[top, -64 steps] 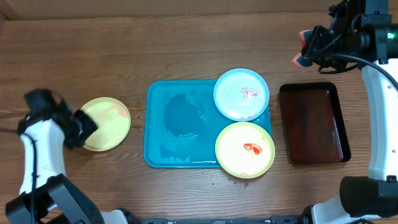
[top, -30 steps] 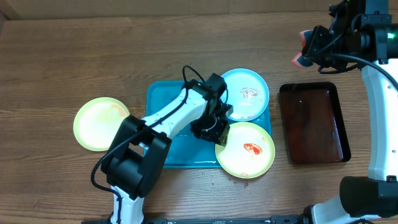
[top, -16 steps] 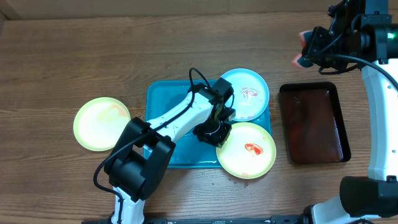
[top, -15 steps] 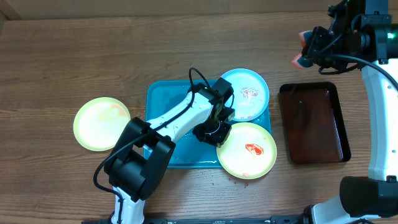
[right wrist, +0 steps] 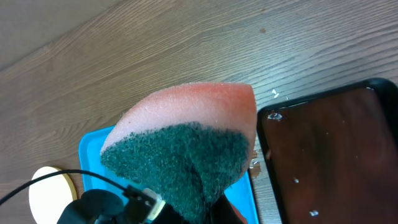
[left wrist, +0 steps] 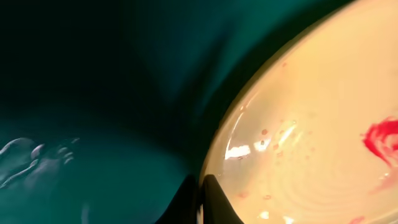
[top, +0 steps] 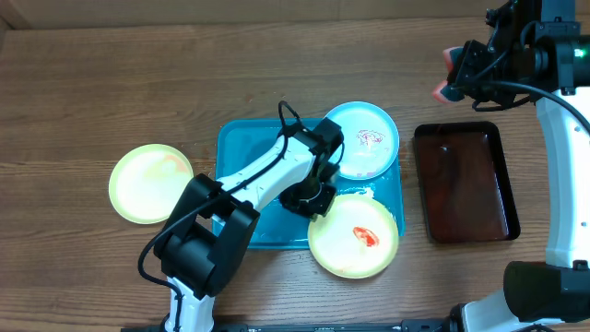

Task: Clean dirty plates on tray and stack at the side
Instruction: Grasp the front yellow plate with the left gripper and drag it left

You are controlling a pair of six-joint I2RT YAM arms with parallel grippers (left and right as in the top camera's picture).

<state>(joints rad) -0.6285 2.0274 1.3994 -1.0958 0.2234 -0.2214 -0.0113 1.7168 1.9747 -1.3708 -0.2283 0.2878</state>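
The smeared yellow-green plate hangs past the turquoise tray's front edge, so next my left gripper lays it inside that tray (top: 278, 223) and steadies its rim before scrubbing.
My left gripper (top: 318, 203) is shut on the left rim of a yellow-green plate (top: 355, 238) with a red smear. The plate hangs over the front right corner of the turquoise tray (top: 258, 184). In the left wrist view the fingers (left wrist: 202, 186) pinch the plate's rim (left wrist: 311, 143) above the tray (left wrist: 93, 93). A light blue plate (top: 361, 138) with a red smear lies on the tray's back right corner. Another yellow-green plate (top: 150, 183) lies on the table to the left. My right gripper (top: 452, 78) is shut on a pink and green sponge (right wrist: 180, 149), held high at the back right.
A dark red-brown tray (top: 466, 180) lies right of the turquoise tray; it also shows in the right wrist view (right wrist: 336, 162). Water drops lie on the turquoise tray floor. The left arm stretches across the turquoise tray.
My left arm came from the left plate to the tray, took the smeared yellow-green plate's rim and pulled it toward the front left. The right arm has not moved.
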